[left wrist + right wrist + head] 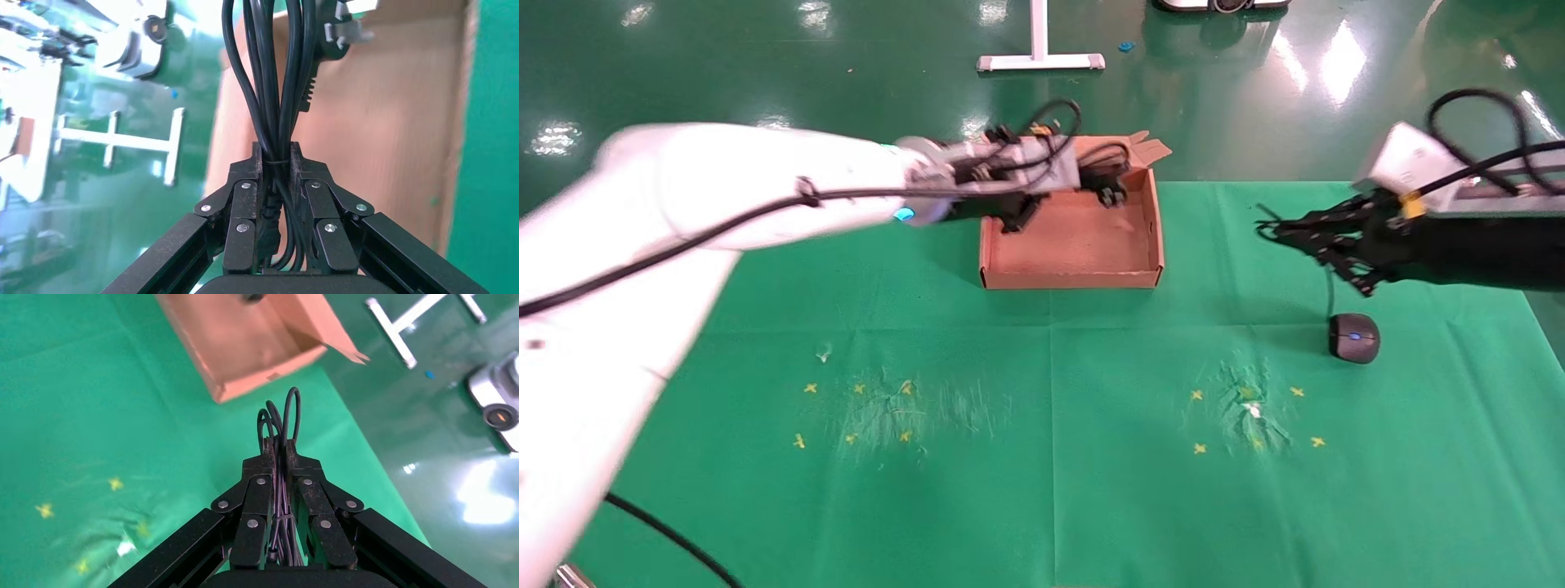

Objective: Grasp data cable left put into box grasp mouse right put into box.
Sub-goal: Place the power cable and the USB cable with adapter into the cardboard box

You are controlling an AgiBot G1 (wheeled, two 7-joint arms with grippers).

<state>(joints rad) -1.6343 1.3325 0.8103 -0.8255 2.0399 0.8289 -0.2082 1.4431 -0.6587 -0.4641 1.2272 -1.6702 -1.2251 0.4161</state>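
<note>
The robot's left gripper is blocking the space over the box (1097, 233), so it should let go of the power cable (275, 86) there and move back before the right gripper brings the mouse in.
The brown cardboard box (1075, 279) lies open at the far middle of the green cloth. My left gripper (1083, 181) hovers over its back half, shut on the power cable (1112, 193). In the left wrist view the gripper (278, 153) pinches the thick black loops (269, 92), and the plug (338, 37) dangles above the box floor (392, 122). My right gripper (1279, 233) is off to the box's right, shut on the mouse's thin cord bundle (284, 419). The mouse (1353, 337) hangs below it by its cord, at or just above the cloth. In the right wrist view the gripper (278, 447) faces the box (245, 355).
Yellow cross marks sit on the cloth at the near left (858, 412) and near right (1254, 416). Beyond the table's far edge stands a white stand base (1040, 61) on the shiny green floor. The box's lid flaps (1150, 149) stick up at its back right corner.
</note>
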